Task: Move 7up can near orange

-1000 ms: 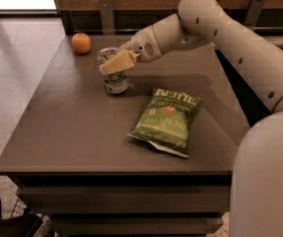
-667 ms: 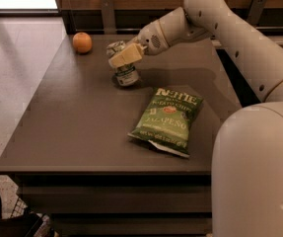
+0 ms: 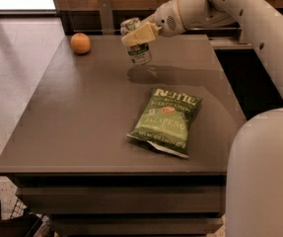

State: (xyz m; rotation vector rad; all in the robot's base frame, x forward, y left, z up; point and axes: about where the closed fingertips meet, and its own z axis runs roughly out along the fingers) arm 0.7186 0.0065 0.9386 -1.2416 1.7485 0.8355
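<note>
Next, I turn the 7up can (image 3: 137, 47) upright and move it nearer the orange before lowering it, because it hangs tilted in my gripper and short of the orange.
The 7up can (image 3: 138, 52), white and green with a silver top, hangs tilted in the air above the far middle of the dark table (image 3: 82, 127). My gripper (image 3: 139, 34) is shut on the can's upper part, reaching in from the right. The can's shadow lies on the table just below it. The orange (image 3: 80, 43) sits at the table's far left corner, about a can's height to the left of the held can.
A green Kettle jalapeño chip bag (image 3: 167, 120) lies flat on the table's right half, in front of the can. A dark wooden wall and a ledge run behind the table. Pale floor lies to the left.
My gripper has lifted the can off the table and carried it up and away, toward the table's far edge. The orange and the chip bag have not moved.
</note>
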